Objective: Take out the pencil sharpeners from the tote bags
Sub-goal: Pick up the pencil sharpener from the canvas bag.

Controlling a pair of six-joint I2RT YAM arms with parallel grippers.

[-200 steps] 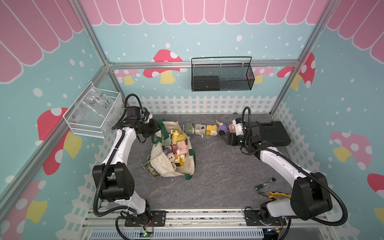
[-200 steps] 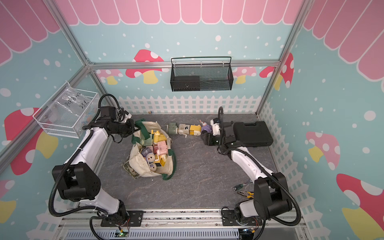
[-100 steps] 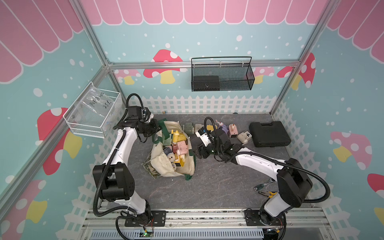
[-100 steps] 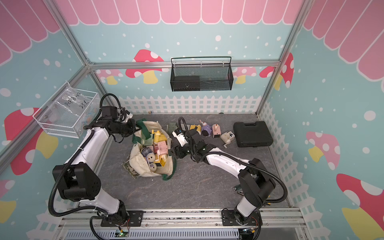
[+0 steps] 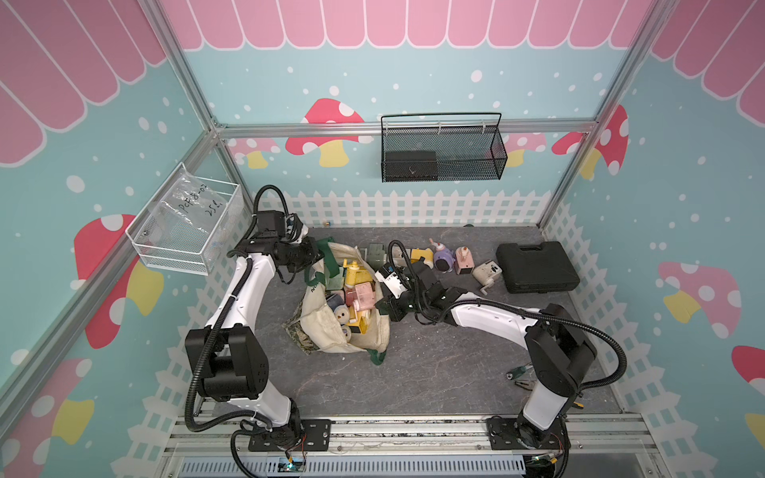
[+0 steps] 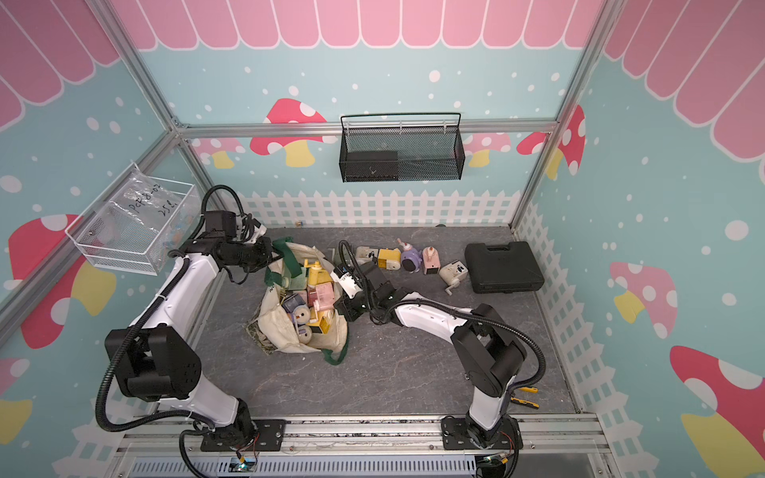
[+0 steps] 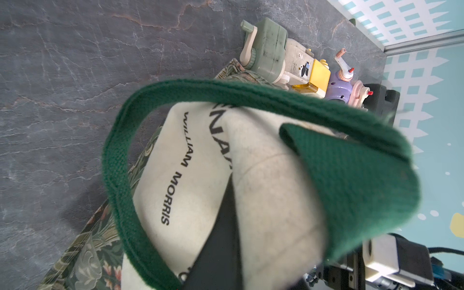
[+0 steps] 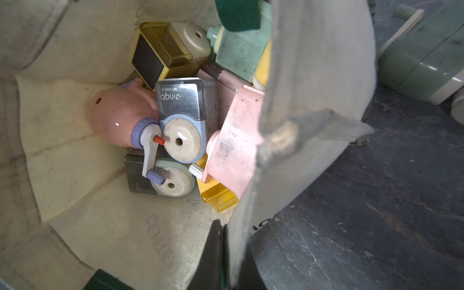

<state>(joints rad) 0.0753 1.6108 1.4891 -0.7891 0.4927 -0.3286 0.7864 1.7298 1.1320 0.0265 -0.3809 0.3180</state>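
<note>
The tote bag is crowding the green sharpener in the row (image 5: 374, 253), so the robot's left gripper should draw the bag (image 5: 323, 328) back out of the way before the right gripper reaches in.
The cream tote bag (image 5: 323, 331) (image 6: 278, 331) lies open on the grey table with several pastel pencil sharpeners (image 5: 357, 294) (image 6: 319, 294) inside. My left gripper (image 5: 318, 257) (image 6: 274, 253) is shut on the bag's far rim by its green strap (image 7: 351, 175); cream canvas (image 7: 266, 190) shows in the middle of the left wrist view. My right gripper (image 5: 383, 308) (image 6: 342, 307) (image 8: 224, 229) is shut on the bag's right rim (image 8: 278, 120). The right wrist view shows a blue sharpener (image 8: 183, 120) and a pink one (image 8: 236, 145) in the bag. More sharpeners (image 5: 445, 260) (image 6: 410, 260) stand in a row to the right of it.
A flat black case (image 5: 536, 267) (image 6: 503, 267) lies at the back right. Yellow-handled pliers (image 5: 522, 378) sit near the right arm's base. A black mesh basket (image 5: 443, 153) hangs on the back wall, a white wire basket (image 5: 186, 227) on the left wall.
My right arm swung from the sharpener row at the back right over to the bag, and its jaws closed on the bag's right rim. The left arm has held still.
</note>
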